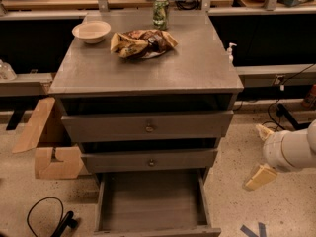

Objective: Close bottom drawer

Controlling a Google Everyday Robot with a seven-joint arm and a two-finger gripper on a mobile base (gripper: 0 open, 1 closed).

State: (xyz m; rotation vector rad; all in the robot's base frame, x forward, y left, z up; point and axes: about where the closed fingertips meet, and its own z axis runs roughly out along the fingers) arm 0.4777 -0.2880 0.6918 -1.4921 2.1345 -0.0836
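Note:
The sides (205, 203) go straight back beneath the middle drawer. So the bottom drawer (156, 232) will go in evenly when I push it.
The bottom drawer (150, 204) of the grey cabinet is pulled far out toward me, and its inside is empty. Only the top edge of its front panel (158, 231) shows at the picture's lower border; its knob is hidden. My gripper (256, 154) is to the right of the cabinet, high above the floor, well above the height of the middle drawer (148, 160). It is open and empty, with its tan fingers (259, 177) spread well apart, and it does not touch the drawer.
The top drawer (147, 126) sticks out slightly. On the cabinet top (197, 68) are a bowl (91, 31), a snack bag (142, 42) and a green can (160, 12). A cardboard box (47, 142) and a black cable (47, 218) lie on the floor at left.

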